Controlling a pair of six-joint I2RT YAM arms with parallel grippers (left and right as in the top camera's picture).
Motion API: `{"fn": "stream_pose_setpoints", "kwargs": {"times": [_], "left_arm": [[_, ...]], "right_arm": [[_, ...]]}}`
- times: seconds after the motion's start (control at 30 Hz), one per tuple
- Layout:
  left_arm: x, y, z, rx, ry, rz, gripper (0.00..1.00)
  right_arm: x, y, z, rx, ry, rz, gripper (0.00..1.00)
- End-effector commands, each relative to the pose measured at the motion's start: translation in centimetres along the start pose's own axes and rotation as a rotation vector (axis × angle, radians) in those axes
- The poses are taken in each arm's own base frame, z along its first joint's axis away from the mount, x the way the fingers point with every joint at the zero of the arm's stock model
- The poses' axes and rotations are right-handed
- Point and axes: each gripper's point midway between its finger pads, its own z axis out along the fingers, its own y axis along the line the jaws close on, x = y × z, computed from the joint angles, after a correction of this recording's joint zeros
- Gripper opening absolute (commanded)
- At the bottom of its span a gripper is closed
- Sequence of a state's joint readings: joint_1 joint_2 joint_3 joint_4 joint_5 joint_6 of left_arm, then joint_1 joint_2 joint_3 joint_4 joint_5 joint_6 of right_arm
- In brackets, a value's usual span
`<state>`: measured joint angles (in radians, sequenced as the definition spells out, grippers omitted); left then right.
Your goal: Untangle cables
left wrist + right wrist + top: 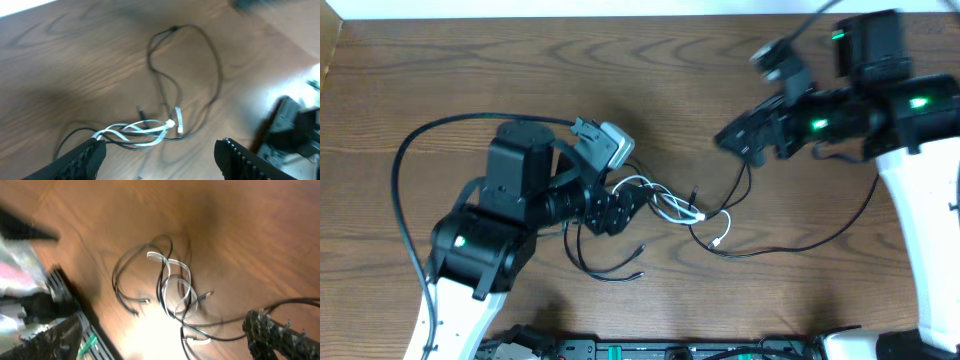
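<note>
The end of the white loops [632, 181] is crowded by my left gripper, so my left gripper should move back first and my right gripper should grab the crossed cables [669, 204] there.
The cables lie in a loose tangle on the wooden table. A white cable [665, 203] loops through thin black cables [720, 243], and more black strands [610, 265] trail toward the front. My left gripper [620, 210] is raised well above the tangle's left end. In the left wrist view it [160, 150] stands open, with the white cable [135, 132] running up to its left fingertip [95, 150] and a black loop [172, 30] stretching away. My right gripper [732, 140] hangs open above and to the right of the tangle. The right wrist view, which is blurred, shows it [161, 325] open over the cables [175, 287].
The left arm's thick black cable [420, 135] arcs over the table's left side. A black rail with green parts [650, 350] runs along the front edge. The right arm's white forearm [930, 230] runs along the right edge.
</note>
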<state>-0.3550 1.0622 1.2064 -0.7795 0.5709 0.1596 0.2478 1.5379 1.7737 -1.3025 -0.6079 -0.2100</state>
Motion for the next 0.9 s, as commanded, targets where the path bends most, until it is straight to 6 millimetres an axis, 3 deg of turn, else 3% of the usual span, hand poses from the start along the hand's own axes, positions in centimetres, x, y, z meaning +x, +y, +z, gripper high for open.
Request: {"fn": "stream_pose_setpoints", "kwargs": {"times": [0.0,0.1,0.23,0.37,0.53,0.87], "left_arm": [[-0.5,3.0,-0.7,-0.170,-0.023,-0.086,0.75],[-1.9,3.4,-2.5,-0.202,-0.091,-0.123,0.72],[-3.9,2.6,-6.9,-0.240,-0.218,-0.165,0.63],[-4.1,0.9,-10.8,-0.271,-0.315,-0.136,0.58],[-3.5,0.2,-14.0,-0.337,-0.397,-0.150,0.54],[-1.0,0.0,-14.1,-0.356,-0.332,-0.194,0.52]], "right_arm": [[1.4,-0.7,0.9,0.166,0.100,-0.102,0.99],[3.4,-1.2,2.3,0.244,0.206,-0.134,0.99],[5.8,-1.5,5.1,0.234,0.297,-0.168,0.99],[7.6,-1.5,8.6,0.160,0.326,-0.181,0.99],[8.9,-1.1,12.3,0.088,0.322,-0.201,0.98],[12.6,-0.6,18.9,0.032,0.434,-0.248,0.81]]}}
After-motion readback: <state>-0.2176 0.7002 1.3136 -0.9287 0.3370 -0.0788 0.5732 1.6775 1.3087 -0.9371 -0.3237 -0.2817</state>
